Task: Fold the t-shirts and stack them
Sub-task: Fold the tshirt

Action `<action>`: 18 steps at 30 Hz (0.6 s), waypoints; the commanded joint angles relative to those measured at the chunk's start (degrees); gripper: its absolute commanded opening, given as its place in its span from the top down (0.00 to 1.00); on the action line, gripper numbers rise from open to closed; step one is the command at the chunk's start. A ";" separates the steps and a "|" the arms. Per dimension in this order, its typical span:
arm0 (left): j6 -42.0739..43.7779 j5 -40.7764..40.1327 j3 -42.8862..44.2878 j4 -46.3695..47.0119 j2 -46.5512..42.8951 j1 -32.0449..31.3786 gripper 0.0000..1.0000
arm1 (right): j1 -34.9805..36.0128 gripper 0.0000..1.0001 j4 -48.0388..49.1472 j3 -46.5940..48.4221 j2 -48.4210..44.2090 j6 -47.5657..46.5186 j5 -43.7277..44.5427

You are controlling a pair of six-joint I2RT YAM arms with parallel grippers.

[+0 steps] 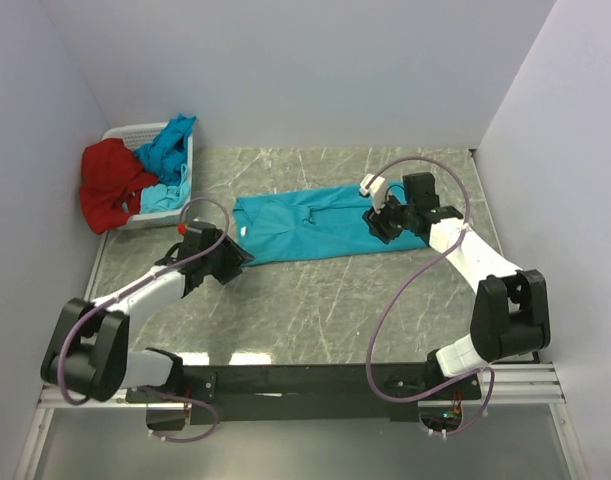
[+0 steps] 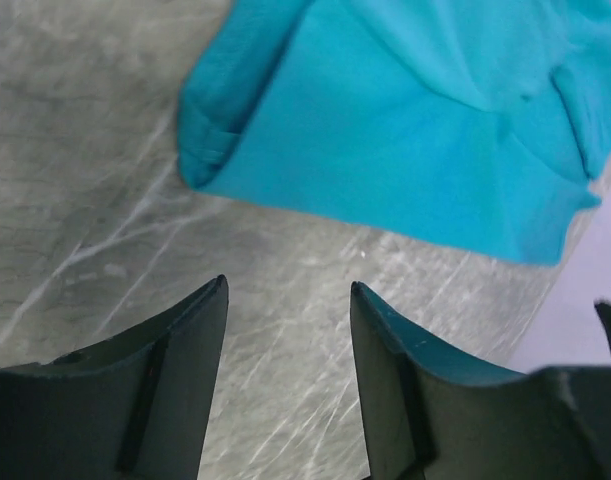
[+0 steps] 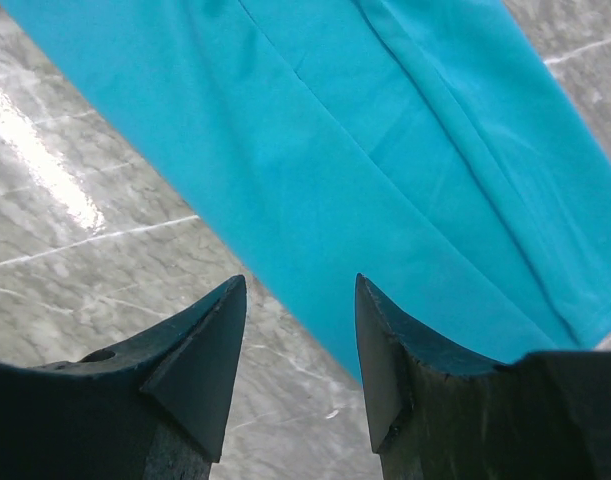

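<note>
The turquoise t-shirt is lying sideways with its collar end (image 1: 247, 229) toward the basket. Next, my right gripper pinches its near edge (image 1: 361, 253) and turns it around lengthwise.
A turquoise t-shirt (image 1: 315, 223) lies folded into a long strip across the middle of the table. It also shows in the left wrist view (image 2: 415, 130) and the right wrist view (image 3: 365, 150). My left gripper (image 1: 240, 258) is open and empty just off the strip's left end; in its own view (image 2: 288, 290) it hovers over bare table. My right gripper (image 1: 377, 226) is open and empty over the strip's right end, at its near edge (image 3: 300, 290). A red t-shirt (image 1: 110, 185) hangs over the basket's left rim. More turquoise shirts (image 1: 165, 160) lie bunched in the basket.
A white plastic basket (image 1: 120, 132) stands in the far left corner against the wall. White walls close the table on the left, back and right. The arms' bases sit on a black rail (image 1: 305, 380) at the near edge.
</note>
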 commanded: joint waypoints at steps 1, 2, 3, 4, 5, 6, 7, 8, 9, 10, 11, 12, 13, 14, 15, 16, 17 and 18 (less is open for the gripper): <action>-8.64 -1.79 -0.03 4.86 2.87 -0.50 0.43 | -1.97 0.46 0.96 -0.53 -2.92 3.16 -3.72; -9.69 -2.41 -0.12 4.86 4.80 -0.50 0.43 | -2.76 0.46 0.87 -0.88 -3.01 3.08 -4.68; -9.96 -2.68 -0.12 6.51 5.86 -0.59 0.43 | -3.20 0.46 0.87 -1.06 -3.19 2.99 -5.04; -10.14 -3.29 0.14 6.44 7.00 -0.68 0.44 | -3.55 0.46 0.96 -1.23 -3.19 2.90 -5.30; -10.75 -4.16 0.50 5.92 8.23 -0.68 0.44 | -3.90 0.46 0.79 -1.58 -3.54 2.55 -5.65; -10.67 -5.39 1.80 5.57 10.86 -0.68 0.44 | -4.60 0.46 0.61 -1.59 -3.54 2.55 -6.70; -10.49 -6.36 2.69 4.08 12.19 -0.68 0.44 | -5.13 0.46 0.52 -1.76 -3.80 2.46 -7.15; -10.23 -6.46 3.48 3.46 13.50 -0.76 0.44 | -5.40 0.45 0.26 -1.85 -4.15 2.37 -7.41; -9.88 -9.85 4.88 2.93 15.69 -0.68 0.45 | -6.45 0.46 0.08 -1.94 -4.24 2.37 -8.55; -9.79 -11.36 5.59 2.14 16.85 -0.68 0.46 | -6.89 0.46 0.17 -1.94 -4.50 2.55 -8.99; -9.70 -12.77 6.29 0.83 18.86 -0.59 0.50 | -7.24 0.46 0.08 -2.03 -4.94 2.72 -9.43; -9.35 -13.66 7.69 0.38 19.84 -0.33 0.52 | -8.03 0.46 0.08 -2.20 -5.21 2.72 -10.22; -9.18 -14.01 8.49 -0.23 20.80 -0.24 0.52 | -8.21 0.45 0.00 -2.20 -5.30 2.81 -10.58; -8.22 -14.28 9.11 -0.67 22.12 -0.15 0.66 | -8.39 0.46 -0.01 -2.38 -5.73 2.72 -10.75; -7.95 -14.63 10.59 -1.29 22.57 0.11 0.71 | -8.65 0.45 -0.01 -2.46 -5.91 2.72 -10.93; -7.86 -15.50 11.22 -1.90 22.83 0.37 0.76 | -8.65 0.45 -0.01 -2.47 -6.17 2.64 -11.37; -6.64 -15.60 11.74 -1.99 23.10 0.72 0.81 | -8.65 0.45 -0.27 -2.38 -6.26 2.63 -11.54; -6.10 -16.03 12.97 -2.52 23.27 1.77 0.82 | -8.65 0.45 -0.36 -2.29 -6.26 2.63 -11.81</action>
